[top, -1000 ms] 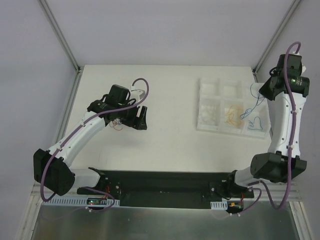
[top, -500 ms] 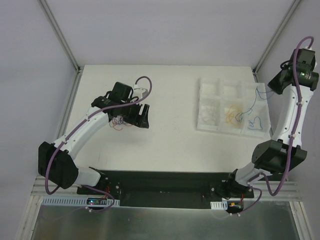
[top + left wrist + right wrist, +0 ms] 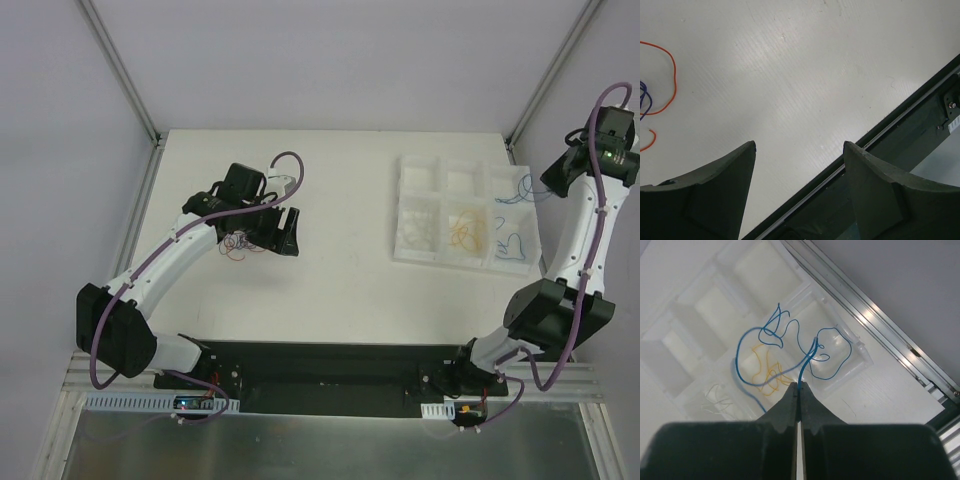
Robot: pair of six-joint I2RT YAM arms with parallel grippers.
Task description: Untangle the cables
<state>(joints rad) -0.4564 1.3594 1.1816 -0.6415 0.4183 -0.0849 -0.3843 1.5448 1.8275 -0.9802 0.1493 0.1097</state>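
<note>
My right gripper is holding the blue cable over the tray's far right compartment [image 3: 534, 195], so it should move back and lower the cable into the compartment with the other blue cable [image 3: 513, 242].
My right gripper [image 3: 799, 385] is shut on a thin blue cable [image 3: 771, 333] and holds it high above the white compartment tray [image 3: 417, 197]; the cable [image 3: 521, 188] hangs near the tray's far right corner. Another blue cable [image 3: 511, 245] lies in the near right compartment and yellow cables [image 3: 465, 230] in the near middle one. A small tangle of red and dark cables [image 3: 238, 243] lies on the table by my left gripper [image 3: 290, 232]. The left gripper [image 3: 799, 145] is open and empty; a red cable loop [image 3: 667, 75] and a dark blue strand [image 3: 644, 97] show at its left.
Pale thin wires [image 3: 422, 230] lie in the tray's near left compartment. The black base rail [image 3: 330, 365] runs along the table's near edge and shows in the left wrist view [image 3: 910, 115]. Aluminium frame posts [image 3: 545, 85] stand at the far corners.
My right gripper has swung right, drawing the hanging blue cable over the tray's far right compartment. The left arm shifted slightly, then stayed still.
</note>
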